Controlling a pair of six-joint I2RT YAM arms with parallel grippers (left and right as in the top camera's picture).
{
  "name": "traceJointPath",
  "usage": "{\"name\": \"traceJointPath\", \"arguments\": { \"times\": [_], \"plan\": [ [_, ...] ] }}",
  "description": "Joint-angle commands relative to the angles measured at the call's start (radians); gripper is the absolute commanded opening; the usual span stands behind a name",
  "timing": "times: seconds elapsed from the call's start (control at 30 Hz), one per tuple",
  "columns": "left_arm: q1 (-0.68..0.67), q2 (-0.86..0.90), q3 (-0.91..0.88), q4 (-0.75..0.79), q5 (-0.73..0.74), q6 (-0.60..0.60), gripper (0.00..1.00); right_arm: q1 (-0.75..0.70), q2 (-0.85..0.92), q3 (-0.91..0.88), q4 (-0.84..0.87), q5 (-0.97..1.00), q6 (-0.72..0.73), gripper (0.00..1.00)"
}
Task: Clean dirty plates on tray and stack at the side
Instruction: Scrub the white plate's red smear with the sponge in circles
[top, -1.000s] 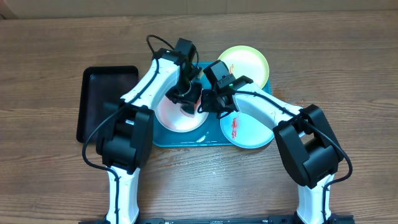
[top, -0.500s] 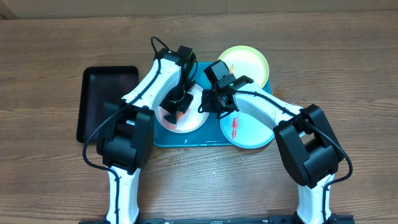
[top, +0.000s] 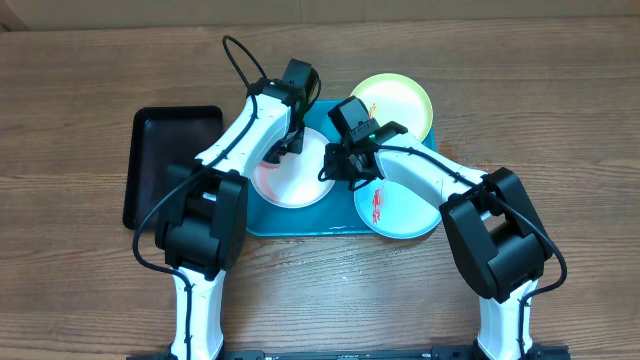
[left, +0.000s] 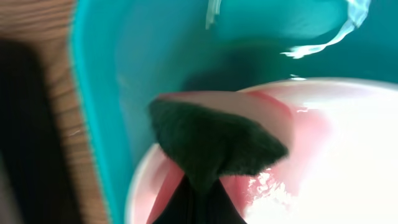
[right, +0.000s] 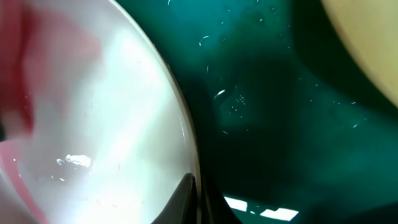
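Observation:
The scrub pad is over the white plate's far rim (left: 264, 89) and the tray is beyond it, so next my left gripper wipes back across the plate (top: 311, 187) toward my right gripper.
The white plate (top: 298, 180) lies on the turquoise tray (top: 262, 222), smeared pink. My left gripper (top: 277, 152) is shut on a dark green scrub pad (left: 211, 140) pressed on the plate's far left rim (left: 348, 155). My right gripper (top: 330, 170) is shut on the plate's right rim (right: 183, 134). The yellow-green plate (top: 398, 100) sits at the tray's back right. The teal-rimmed plate (top: 400, 208) with a red sauce smear sits at the front right.
A black rectangular tray (top: 165, 160) lies on the wooden table left of the turquoise tray. The tray's raised left rim (left: 93, 112) shows in the left wrist view, with wood beyond it.
My left gripper has moved with the pad from the plate's middle toward its back left rim. The right gripper has kept its hold on the plate's rim.

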Motion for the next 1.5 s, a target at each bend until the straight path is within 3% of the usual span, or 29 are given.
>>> {"name": "traceJointPath", "arguments": {
  "times": [0.0,0.13,0.27,0.43,0.63,0.77,0.9,1.1,1.2,1.47],
  "plan": [
    [0.000,0.007,0.016,0.039,0.275,0.017,0.04,0.003,0.007,0.006,-0.003,-0.002,-0.007,0.05],
    [-0.002,0.007,0.016,0.058,0.536,0.137,0.04,0.003,0.007,0.006,-0.003,-0.002,-0.007,0.05],
    [-0.002,0.007,0.016,0.045,0.580,0.183,0.04,0.003,0.007,0.006,-0.003,-0.002,-0.007,0.05],
    [0.011,0.007,0.016,0.042,0.418,0.157,0.04,0.003,0.007,0.006,-0.004,-0.002,-0.007,0.05],
    [0.031,0.007,0.016,-0.056,-0.047,-0.138,0.04,0.003,0.007,0.006,-0.004,-0.002,-0.007,0.05],
    [0.039,0.007,0.016,-0.125,-0.085,-0.170,0.04,0.003,0.007,0.006,-0.003,-0.002,-0.007,0.06],
    [0.038,0.007,0.017,-0.197,0.023,-0.095,0.04,0.003,0.007,0.006,-0.001,-0.002,-0.007,0.06],
    [0.037,0.007,0.016,-0.283,0.477,0.178,0.04,0.003,0.007,0.006,0.000,-0.002,-0.007,0.06],
    [0.037,0.007,0.016,-0.290,0.653,0.240,0.04,0.003,0.007,0.006,0.000,-0.002,-0.007,0.06],
    [0.037,0.007,0.016,-0.151,0.684,0.230,0.04,0.003,0.007,0.006,-0.005,-0.002,-0.007,0.06]
  ]
}}
